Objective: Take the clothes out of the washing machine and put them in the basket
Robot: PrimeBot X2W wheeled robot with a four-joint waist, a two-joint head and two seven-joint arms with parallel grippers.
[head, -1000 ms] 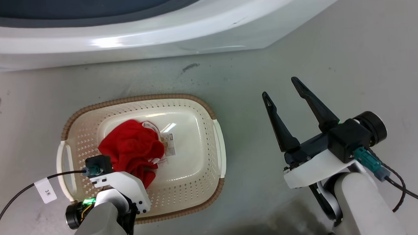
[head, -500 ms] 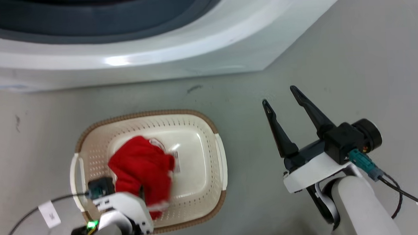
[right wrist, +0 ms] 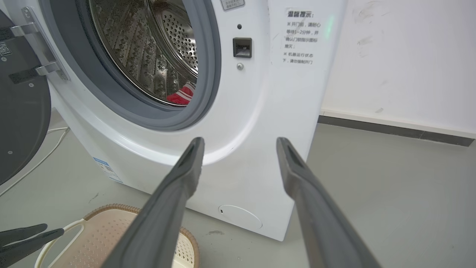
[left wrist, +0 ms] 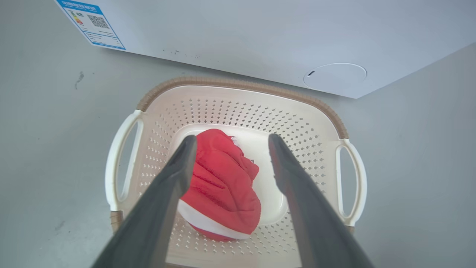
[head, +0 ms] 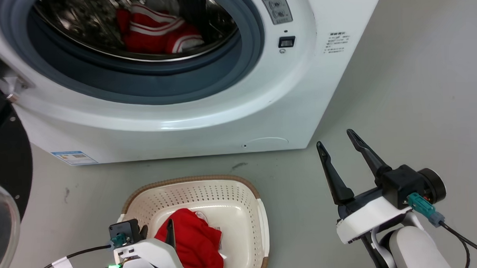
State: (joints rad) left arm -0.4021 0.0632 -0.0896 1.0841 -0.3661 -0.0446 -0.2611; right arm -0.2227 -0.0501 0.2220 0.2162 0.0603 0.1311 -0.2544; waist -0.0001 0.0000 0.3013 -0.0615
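Observation:
I can see the steel drum's side (head: 88, 28) around the compact red striped clothes (head: 157, 30), so I expect the clothes to come out together and leave the drum empty when I pull.
The washing machine (head: 285, 91) stands with its black-framed door (head: 2, 160) swung open to the left. Red clothes with white stripes (head: 157, 33) lie in the steel drum, and a bit of them (right wrist: 182, 96) peeks over the grey ring in the right wrist view. On the floor in front sits the basket (head: 241, 188), holding one red garment (head: 195, 240). My left gripper (left wrist: 231, 139) hangs open just above that garment (left wrist: 223, 186), holding nothing. My right gripper (head: 335, 138) is open and empty to the right of the basket, its fingers pointing at the machine's front (right wrist: 260, 130).
The open door (right wrist: 22, 123) takes up the space left of the porthole. A white cable (right wrist: 37, 160) runs along the grey floor under it. A white wall (right wrist: 409, 56) with a dark skirting stands right of the machine. My left gripper (right wrist: 54, 229) shows beside the basket rim (right wrist: 111, 208).
The head camera has tilted up, bringing the porthole and drum into view. My left gripper has risen off the red garment, which stays in the basket. The right gripper stays open.

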